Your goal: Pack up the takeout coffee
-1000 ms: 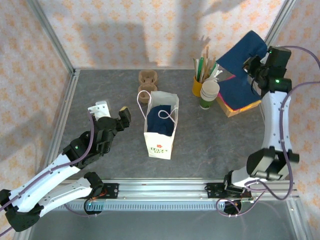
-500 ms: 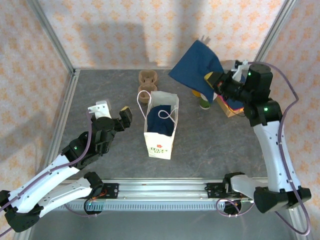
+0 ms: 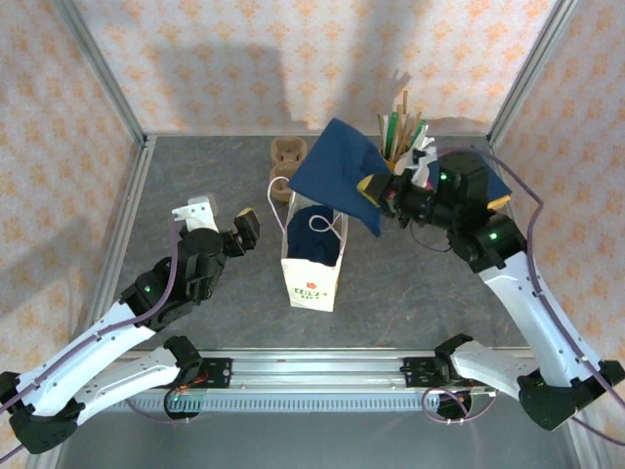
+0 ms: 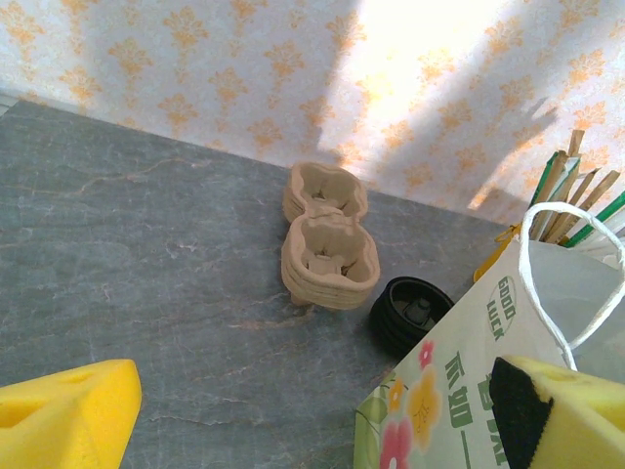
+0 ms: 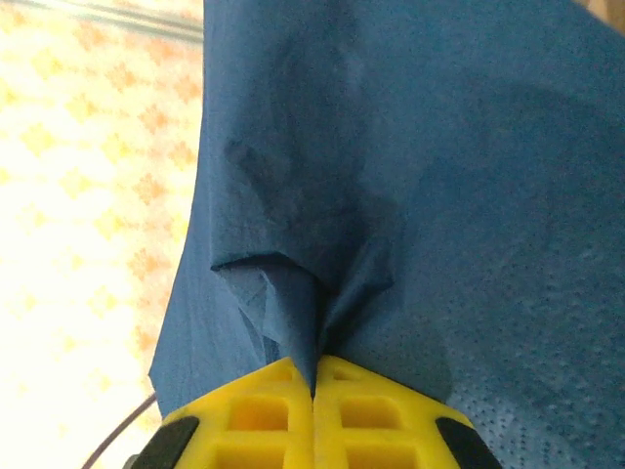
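Note:
The dark blue napkin (image 3: 335, 171) hangs above the white paper bag's rim, so my right gripper should carry on over the bag's opening (image 3: 313, 234), then lower it and let it go inside.
My right gripper (image 3: 376, 191) is shut on a dark blue napkin (image 3: 337, 176), which hangs spread above the back right corner of the white paper bag (image 3: 314, 256). In the right wrist view the yellow fingertips (image 5: 273, 401) pinch a fold of that napkin (image 5: 439, 176). The bag stands upright and open mid-table, with another blue napkin (image 3: 314, 234) inside. The takeout coffee is hidden. My left gripper (image 3: 223, 217) stands open just left of the bag, holding nothing. Its wrist view has the bag's printed side (image 4: 459, 391) close by the right finger.
A stack of brown pulp cup carriers (image 3: 289, 151) sits behind the bag. A black round lid (image 4: 415, 311) lies between the carriers (image 4: 327, 249) and the bag. The yellow cup of sticks and straws (image 3: 398, 132) stands at the back right. Patterned walls enclose the table.
My right arm has swung left from the back right corner, carrying the blue napkin over toward the bag. The left arm and the bag have not moved.

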### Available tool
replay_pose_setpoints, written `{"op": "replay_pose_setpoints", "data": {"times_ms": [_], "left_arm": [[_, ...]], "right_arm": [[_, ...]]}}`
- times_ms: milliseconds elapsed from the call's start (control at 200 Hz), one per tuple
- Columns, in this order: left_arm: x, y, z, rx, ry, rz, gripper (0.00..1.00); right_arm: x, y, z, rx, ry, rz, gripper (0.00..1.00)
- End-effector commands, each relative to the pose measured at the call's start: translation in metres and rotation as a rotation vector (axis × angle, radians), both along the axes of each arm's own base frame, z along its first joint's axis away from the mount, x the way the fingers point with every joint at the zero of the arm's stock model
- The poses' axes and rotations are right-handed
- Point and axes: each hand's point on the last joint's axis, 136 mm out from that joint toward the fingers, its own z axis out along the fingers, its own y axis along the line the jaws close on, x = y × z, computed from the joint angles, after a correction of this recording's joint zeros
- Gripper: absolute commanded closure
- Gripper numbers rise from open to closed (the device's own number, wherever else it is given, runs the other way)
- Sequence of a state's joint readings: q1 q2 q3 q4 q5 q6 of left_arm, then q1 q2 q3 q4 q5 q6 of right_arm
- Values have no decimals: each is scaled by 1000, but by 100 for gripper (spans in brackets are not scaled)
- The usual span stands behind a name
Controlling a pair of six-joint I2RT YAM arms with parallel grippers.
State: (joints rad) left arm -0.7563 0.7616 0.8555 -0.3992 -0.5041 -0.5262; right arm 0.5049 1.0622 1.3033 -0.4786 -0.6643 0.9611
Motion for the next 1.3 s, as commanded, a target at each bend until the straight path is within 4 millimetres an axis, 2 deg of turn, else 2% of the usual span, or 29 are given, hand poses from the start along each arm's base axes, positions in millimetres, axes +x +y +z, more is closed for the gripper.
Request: {"op": "replay_pose_setpoints", "data": {"times_ms": [0, 145, 205, 265, 420, 516, 606, 821, 936, 1091, 1291], "left_arm": [[0, 2, 10, -41, -17, 10, 6], [-2, 3, 9, -65, -24, 11, 7], [-2, 3, 8, -75, -24, 9, 7], [-3, 3, 8, -76, -23, 10, 7], [-3, 6, 7, -64, -24, 17, 7], [-4, 6, 7, -70, -27, 18, 7], [-4, 6, 4, -76, -26, 19, 7], [-5, 8, 3, -72, -24, 23, 7], [-7, 11, 2, -70, -28, 28, 7], [-8, 11, -1, -73, -25, 28, 7], [-8, 12, -4, -70, -24, 30, 7]], "right_arm": [[6, 20, 2, -23, -23, -24, 100], [6, 44, -29, -108, 23, -50, 100], [2, 50, -34, -131, 25, -50, 100], [4, 59, -51, -209, 50, -54, 100], [7, 60, -77, -406, 72, -80, 100], [8, 54, -105, -525, 121, -84, 100], [7, 52, -123, -587, 159, -75, 100], [8, 45, -146, -726, 206, -81, 100], [6, 50, -158, -816, 224, -49, 100], [4, 60, -168, -917, 236, -10, 100], [0, 54, -179, -1019, 265, 12, 100]]}}
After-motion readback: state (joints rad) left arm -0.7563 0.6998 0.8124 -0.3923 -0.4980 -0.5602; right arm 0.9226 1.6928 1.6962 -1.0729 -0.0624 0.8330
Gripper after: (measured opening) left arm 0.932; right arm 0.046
